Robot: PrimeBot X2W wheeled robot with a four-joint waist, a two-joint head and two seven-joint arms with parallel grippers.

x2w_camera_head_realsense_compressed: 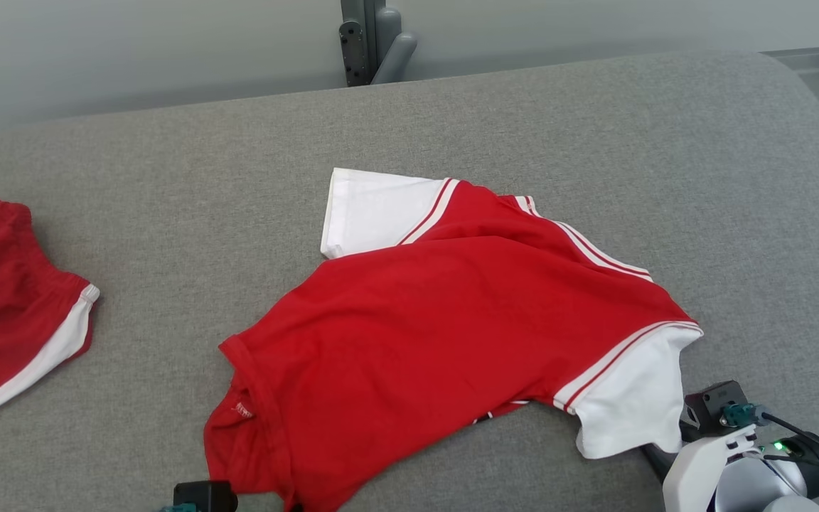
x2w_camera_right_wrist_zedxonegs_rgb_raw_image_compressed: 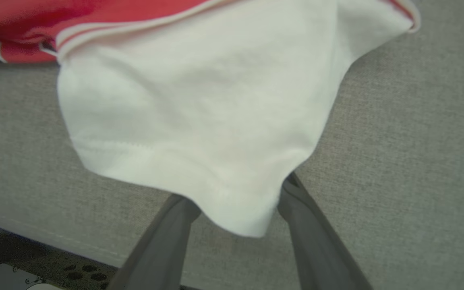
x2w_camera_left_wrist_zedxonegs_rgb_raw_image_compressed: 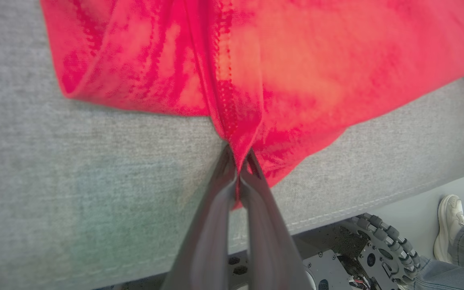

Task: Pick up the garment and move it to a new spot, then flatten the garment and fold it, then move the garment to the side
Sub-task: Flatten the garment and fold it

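The near white sleeve (x2w_camera_head_realsense_compressed: 630, 388) will flop inward and crumple onto the garment's red body when I fold that side over, because the sleeve's wavy hem (x2w_camera_head_realsense_compressed: 626, 449) hangs limp.
The garment (x2w_camera_head_realsense_compressed: 452, 320), a red T-shirt with white sleeves, lies spread on the grey table (x2w_camera_head_realsense_compressed: 594, 142), bottom hem toward the left. My left gripper (x2w_camera_left_wrist_zedxonegs_rgb_raw_image_compressed: 238, 165) is shut on a pinched fold of the garment's red edge (x2w_camera_left_wrist_zedxonegs_rgb_raw_image_compressed: 296, 60) near the table's front edge. My right gripper (x2w_camera_right_wrist_zedxonegs_rgb_raw_image_compressed: 238, 193) is open, its fingers (x2w_camera_right_wrist_zedxonegs_rgb_raw_image_compressed: 296, 209) straddling the hem of the near white sleeve (x2w_camera_right_wrist_zedxonegs_rgb_raw_image_compressed: 195, 112), which drapes over the tips. In the head view the right wrist (x2w_camera_head_realsense_compressed: 722, 427) sits just right of that sleeve (x2w_camera_head_realsense_compressed: 630, 405).
Red shorts with a white stripe (x2w_camera_head_realsense_compressed: 4, 306) lie at the table's left. A grey post (x2w_camera_head_realsense_compressed: 374, 39) stands behind the far edge. Below the table's front edge are the robot's wheel (x2w_camera_left_wrist_zedxonegs_rgb_raw_image_compressed: 385, 245) and a person's shoe (x2w_camera_left_wrist_zedxonegs_rgb_raw_image_compressed: 449, 225).
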